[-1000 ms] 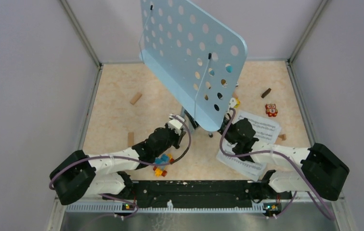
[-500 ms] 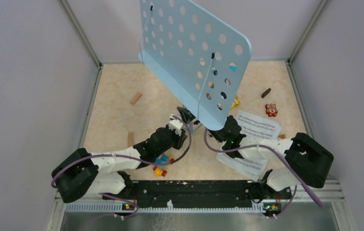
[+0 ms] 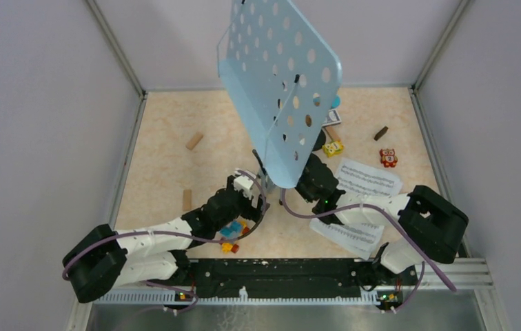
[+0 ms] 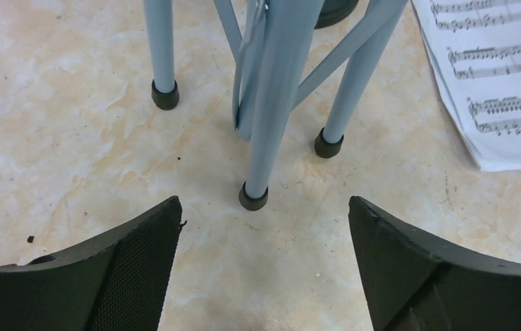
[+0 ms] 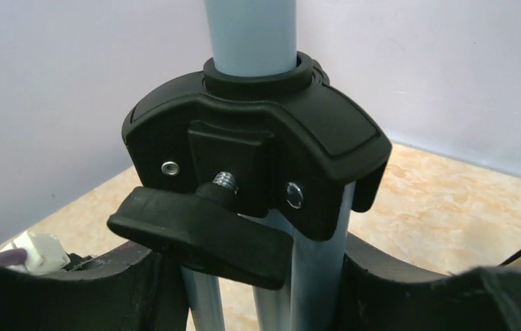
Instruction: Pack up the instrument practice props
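The tripod legs are spread apart at their rubber feet (image 4: 253, 198). Next, my left gripper grabs the legs (image 4: 270, 121) before my right gripper lays the music rack down.
The pale-blue perforated music rack (image 3: 282, 83) stands tilted on its tripod legs (image 4: 271, 103) in mid-table. My right gripper (image 3: 306, 181) is shut around the bunched legs (image 5: 320, 276) just below the black clamp (image 5: 264, 152), a finger pressing on each side. My left gripper (image 4: 264, 227) is open and low over the floor. It sits just short of the nearest rubber foot (image 4: 253, 198) and holds nothing. White sheet-music pages (image 3: 369, 179) lie right of the stand, with more pages (image 3: 351, 236) near the right arm. Microphones are not visible.
A colourful toy-block car (image 3: 231, 234) lies under the left arm. Wooden blocks (image 3: 194, 141) (image 3: 187, 199) lie at the left. A dark block (image 3: 380, 133), an owl block (image 3: 388, 158) and a yellow block (image 3: 333, 148) are at the back right. Walls enclose three sides.
The left gripper opened, let go of the stand's leg and drew back. The right gripper moved in and closed on the legs. The rack turned, and its near end swung to the left.
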You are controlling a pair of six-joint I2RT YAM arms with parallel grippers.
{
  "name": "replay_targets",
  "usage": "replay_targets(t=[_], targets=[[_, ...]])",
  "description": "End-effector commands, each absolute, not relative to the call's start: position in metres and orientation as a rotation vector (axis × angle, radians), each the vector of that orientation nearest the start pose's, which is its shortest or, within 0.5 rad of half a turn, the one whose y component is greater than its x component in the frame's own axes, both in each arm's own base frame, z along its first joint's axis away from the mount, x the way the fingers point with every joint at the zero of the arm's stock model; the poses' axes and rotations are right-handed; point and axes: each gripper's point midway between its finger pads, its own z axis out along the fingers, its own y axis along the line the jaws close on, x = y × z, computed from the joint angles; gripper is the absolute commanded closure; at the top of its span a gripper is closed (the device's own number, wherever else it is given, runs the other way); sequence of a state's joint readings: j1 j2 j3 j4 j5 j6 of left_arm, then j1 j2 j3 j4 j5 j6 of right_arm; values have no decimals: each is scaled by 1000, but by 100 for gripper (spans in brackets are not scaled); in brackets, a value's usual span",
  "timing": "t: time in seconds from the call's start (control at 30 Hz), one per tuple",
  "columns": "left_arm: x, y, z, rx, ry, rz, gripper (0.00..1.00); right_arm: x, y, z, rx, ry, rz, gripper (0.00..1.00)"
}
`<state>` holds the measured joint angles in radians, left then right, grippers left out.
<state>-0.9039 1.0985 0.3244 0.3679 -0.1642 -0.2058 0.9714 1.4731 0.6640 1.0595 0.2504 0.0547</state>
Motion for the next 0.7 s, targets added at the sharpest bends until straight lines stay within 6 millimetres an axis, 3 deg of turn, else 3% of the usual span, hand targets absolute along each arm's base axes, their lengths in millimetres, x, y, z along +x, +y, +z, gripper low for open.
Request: replay_targets(t=[0.0, 0.37, 0.5, 0.67], targets=[[226, -247, 108, 517, 1837, -584, 3, 274, 372, 266, -488, 1287, 798, 100], [243, -261, 138, 516, 1692, -588, 1, 250, 382, 299, -575, 1205, 915, 100], [263, -263, 137, 453, 1710, -507, 1, 238, 383, 321, -569, 1179, 1001, 100], [275, -275, 128, 450, 1728, -494, 1, 225, 380, 340, -556, 1159, 1083, 100]])
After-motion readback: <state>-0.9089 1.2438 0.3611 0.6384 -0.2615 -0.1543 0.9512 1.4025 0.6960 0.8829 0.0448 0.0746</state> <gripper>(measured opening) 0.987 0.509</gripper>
